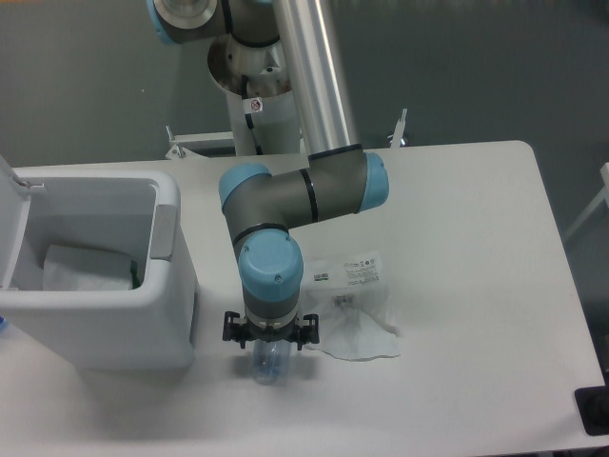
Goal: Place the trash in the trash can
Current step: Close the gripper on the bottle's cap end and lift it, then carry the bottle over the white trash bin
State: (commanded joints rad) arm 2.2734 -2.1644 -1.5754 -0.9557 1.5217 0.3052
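Observation:
The plastic bag (350,309) will stay flat in place as I lift the clear plastic bottle, because a gap (297,354) shows between the two.
The clear plastic bottle (269,367) lies on the table just right of the trash can, and only its near end shows below my wrist. My gripper (269,339) points straight down over it, open, with one black finger on each side of the bottle. Whether the fingers touch it I cannot tell. The flat translucent plastic bag (360,309) with printed labels lies on the table right of the gripper. The white trash can (114,328) stands at the left with its lid (11,195) up.
A white crumpled item (86,268) lies inside the trash can. The arm's base column (257,105) rises at the table's back edge. A dark object (595,411) sits at the front right corner.

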